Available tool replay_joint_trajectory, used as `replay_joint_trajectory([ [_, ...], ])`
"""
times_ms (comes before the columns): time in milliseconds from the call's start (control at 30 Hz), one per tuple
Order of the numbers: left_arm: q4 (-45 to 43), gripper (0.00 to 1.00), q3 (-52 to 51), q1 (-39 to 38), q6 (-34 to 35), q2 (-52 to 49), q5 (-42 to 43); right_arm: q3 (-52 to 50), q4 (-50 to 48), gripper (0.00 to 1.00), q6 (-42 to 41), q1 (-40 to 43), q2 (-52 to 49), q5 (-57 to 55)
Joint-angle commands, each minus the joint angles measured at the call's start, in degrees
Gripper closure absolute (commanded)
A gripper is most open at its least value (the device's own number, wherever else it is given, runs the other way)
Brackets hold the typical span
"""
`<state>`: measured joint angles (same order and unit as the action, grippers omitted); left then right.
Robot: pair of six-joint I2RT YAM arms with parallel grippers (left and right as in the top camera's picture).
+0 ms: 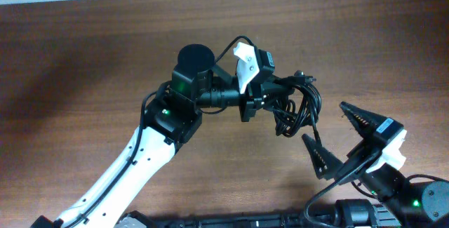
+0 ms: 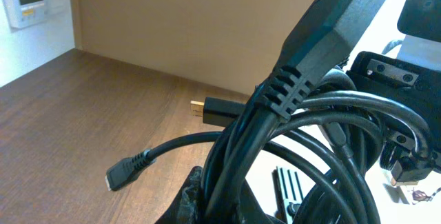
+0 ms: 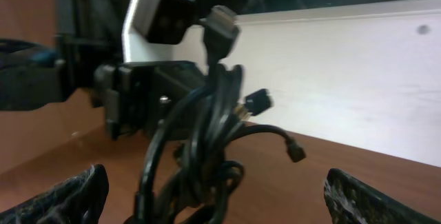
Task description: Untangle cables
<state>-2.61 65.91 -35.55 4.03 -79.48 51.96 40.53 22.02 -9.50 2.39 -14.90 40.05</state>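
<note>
I should take the hanging loops [image 1: 287, 124] with my right gripper before my left gripper opens, because my left gripper is holding the large plug's cable [image 2: 252, 131] together with the coiled strands of cable.
The cables [image 1: 300, 110] form one tangled black bundle hanging well above the wooden table. My left gripper [image 1: 273, 96] is shut on the bundle's left side. In the left wrist view the cables [image 2: 303, 134] fill the foreground, with a large plug [image 2: 331, 24], a gold-tipped connector [image 2: 207, 108] and a small plug [image 2: 124, 172] sticking out; the left gripper [image 2: 275, 207] clamps the strands at the bottom edge. My right gripper [image 1: 340, 138] stands open to the bundle's lower right, apart from it. In the right wrist view the cables [image 3: 207, 148] hang ahead of the wide-open right gripper [image 3: 220, 203].
The brown wooden table [image 1: 105, 45] stretches to the left and behind. A pale wall [image 3: 358, 79] borders its far edge. The left arm [image 1: 161, 126] reaches in from the lower left, and the right arm's base [image 1: 414, 200] sits at the lower right.
</note>
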Motion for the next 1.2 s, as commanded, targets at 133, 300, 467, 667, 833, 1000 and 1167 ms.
replay_joint_trajectory([
  [133, -0.1, 1.0, 1.1, 1.2, -0.9, 2.8, 2.3, 1.2, -0.2, 0.01, -0.4, -0.5, -0.1, 6.0],
  [300, 0.9, 1.0, 1.1, 4.0, -1.2, 6.1, 2.3, 1.2, 3.0, 0.04, 8.2, -0.5, -0.2, 5.4],
  [467, 2.2, 1.0, 1.0, 6.5, -2.2, 8.0, 2.8, 1.2, 9.5, 0.04, 10.6, -0.5, -0.2, -7.6],
  [667, 2.0, 1.0, 1.0, 6.5, -2.4, 8.0, 8.3, 1.2, 3.1, 0.04, 10.5, -0.5, -0.2, -8.3],
  [833, 1.0, 1.0, 1.0, 6.1, -2.4, 8.0, 8.5, 1.2, -2.5, 0.06, 10.6, -0.5, -0.2, 2.1],
  [1000, -2.0, 1.0, 1.0, 2.6, -2.4, 8.0, 8.3, 1.2, -3.7, 0.13, 11.8, -0.5, -0.2, 9.7],
  [1167, -2.3, 1.0, 1.0, -0.2, -2.4, 8.0, 8.2, 1.2, -6.1, 0.28, 18.9, -0.5, -0.2, 19.9],
])
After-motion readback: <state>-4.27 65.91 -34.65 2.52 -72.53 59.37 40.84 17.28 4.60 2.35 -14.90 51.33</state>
